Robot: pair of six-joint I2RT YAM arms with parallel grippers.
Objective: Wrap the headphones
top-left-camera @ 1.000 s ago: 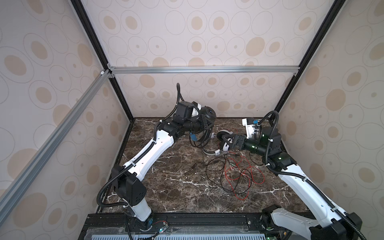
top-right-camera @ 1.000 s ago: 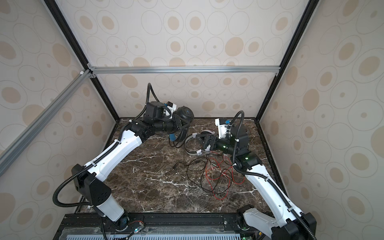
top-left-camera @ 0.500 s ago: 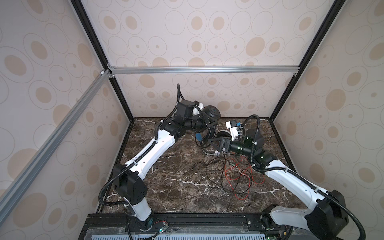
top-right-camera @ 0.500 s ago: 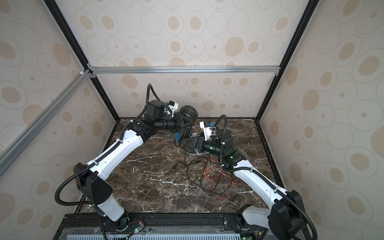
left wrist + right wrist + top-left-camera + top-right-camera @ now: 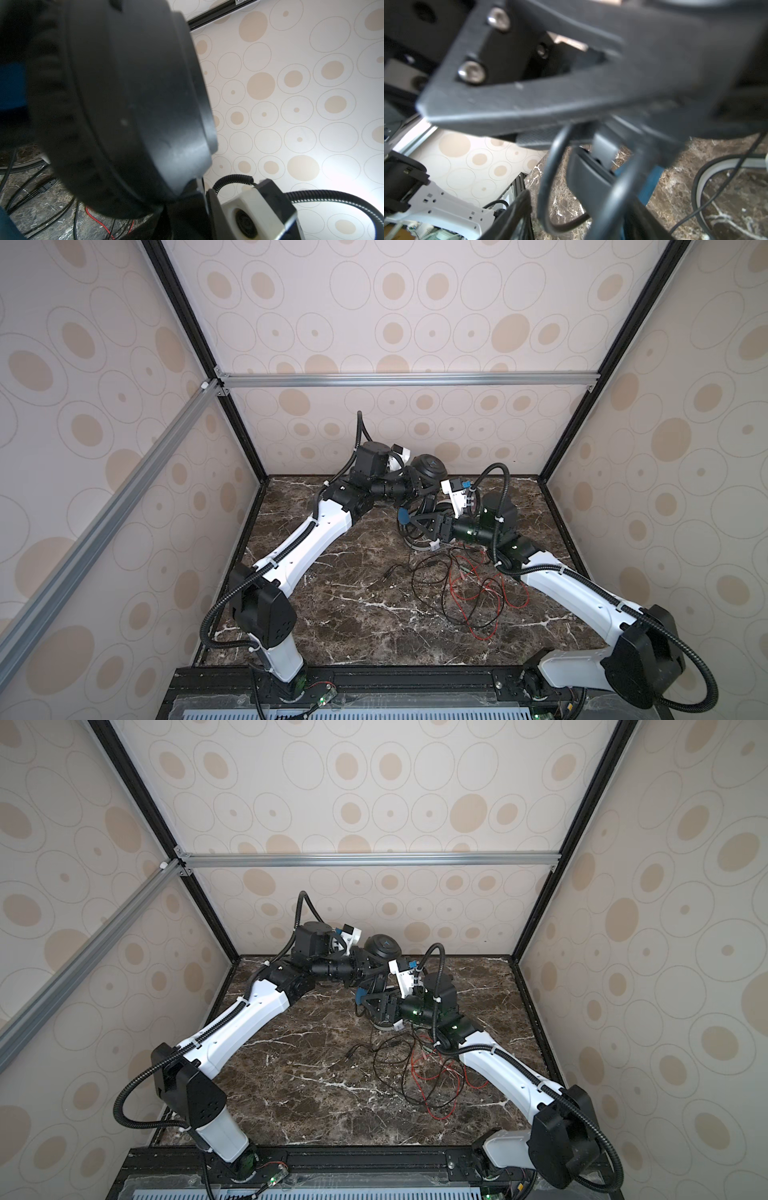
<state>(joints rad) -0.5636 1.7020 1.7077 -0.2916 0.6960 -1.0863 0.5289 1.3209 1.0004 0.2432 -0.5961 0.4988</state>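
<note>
The robot's left gripper has the black headphones by an ear cup [image 5: 430, 468], so its right gripper should set them down before the left gripper grasps the headphones' band [image 5: 592, 172].
My left gripper [image 5: 417, 486] is shut on the black headphones and holds them off the table near the back wall. One round ear cup [image 5: 430, 467] shows in both top views and fills the left wrist view [image 5: 124, 93]. Just below, my right gripper [image 5: 413, 524] reaches in with its jaws apart. In the right wrist view, the black cord [image 5: 550, 176] loops between its fingers [image 5: 512, 214], beside the black band with its blue lining [image 5: 652, 182]. The white headphones [image 5: 420, 546] lie on the table under the right gripper, mostly hidden.
Loose black cord [image 5: 428, 572] and red cord [image 5: 478, 593] lie tangled on the marble table [image 5: 353, 614], right of the middle. The back wall [image 5: 415, 427] stands close behind the raised ear cup. My two wrists are close together.
My right arm has swung left from the right side to just under the raised black headphones, and its jaws have narrowed. The left gripper has held its grip, shifting slightly right.
</note>
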